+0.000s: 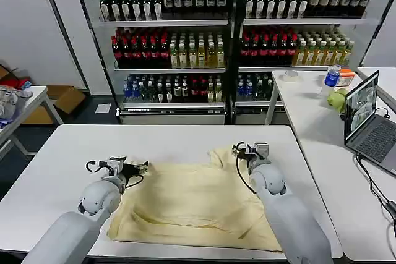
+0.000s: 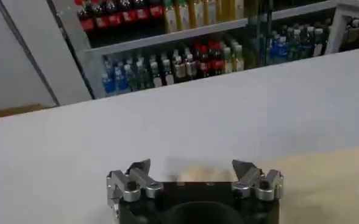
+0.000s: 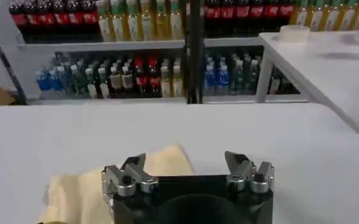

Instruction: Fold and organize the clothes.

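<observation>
The clothes show loose folds [image 1: 167, 221] near their front, so their far edge [image 1: 180, 165] will fold over into a narrow, wrinkled piece of cloth when I bring it closer.
The clothes [image 1: 198, 205], one pale yellow garment, lie spread and slightly rumpled on the white table [image 1: 62, 153], nearer its front edge. My left gripper [image 1: 142, 167] hovers open at the garment's far left corner. In the left wrist view that gripper [image 2: 191, 167] has its jaws wide apart with nothing between them, and the cloth [image 2: 331, 176] lies just below and beside it. My right gripper [image 1: 242, 150] stands open at the garment's raised far right corner. In the right wrist view this gripper [image 3: 185, 161] is empty, with a peak of cloth [image 3: 164, 161] under its jaws.
Drink shelves [image 1: 229, 41] packed with bottles stand behind the table. A second white table [image 1: 309, 109] to the right carries a laptop [image 1: 371, 122], a bottle [image 1: 332, 77] and a green object [image 1: 337, 99]. Bare tabletop lies beyond the garment.
</observation>
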### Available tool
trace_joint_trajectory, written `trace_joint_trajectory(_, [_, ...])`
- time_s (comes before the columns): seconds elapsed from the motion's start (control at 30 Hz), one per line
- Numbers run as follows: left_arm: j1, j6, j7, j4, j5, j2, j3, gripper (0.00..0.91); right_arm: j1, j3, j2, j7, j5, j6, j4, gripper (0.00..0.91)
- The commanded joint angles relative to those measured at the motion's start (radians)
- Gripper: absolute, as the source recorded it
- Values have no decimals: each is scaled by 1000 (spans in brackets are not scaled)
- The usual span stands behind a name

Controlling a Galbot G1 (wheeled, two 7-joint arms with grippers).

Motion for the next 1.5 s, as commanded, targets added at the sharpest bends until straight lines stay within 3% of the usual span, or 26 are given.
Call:
trace_joint_trajectory(0.03, [4, 0, -1, 14, -2, -2, 11, 30, 22, -9, 20, 2, 24, -1, -58, 363])
trace_joint_trajectory(0.07, [8, 0, 0, 10, -4, -1, 10, 20, 21, -9, 21, 3, 28, -1, -61, 171])
trace_joint_trajectory(0.13, [16, 0, 1, 2, -9, 1, 9, 10, 19, -9, 22, 6, 38, -2, -65, 0])
trace_joint_trajectory(0.73, [63, 0, 9, -29, -43, 13, -11, 10, -3, 0, 25, 8, 72, 2, -30, 0])
trace_joint_trajectory(0.93, [60, -1, 8, -44, -53, 8, -22, 10, -17, 3, 18, -14, 26, 78, 26, 0])
trace_joint_trajectory(1.1, [73, -1, 17, -87, -72, 21, -45, 10, -41, 12, -11, -25, 21, 115, 140, 0])
trace_joint_trajectory(1.5, [156, -1, 22, -236, -128, 75, -158, 10, -197, 74, -84, -28, 21, 106, 406, 0])
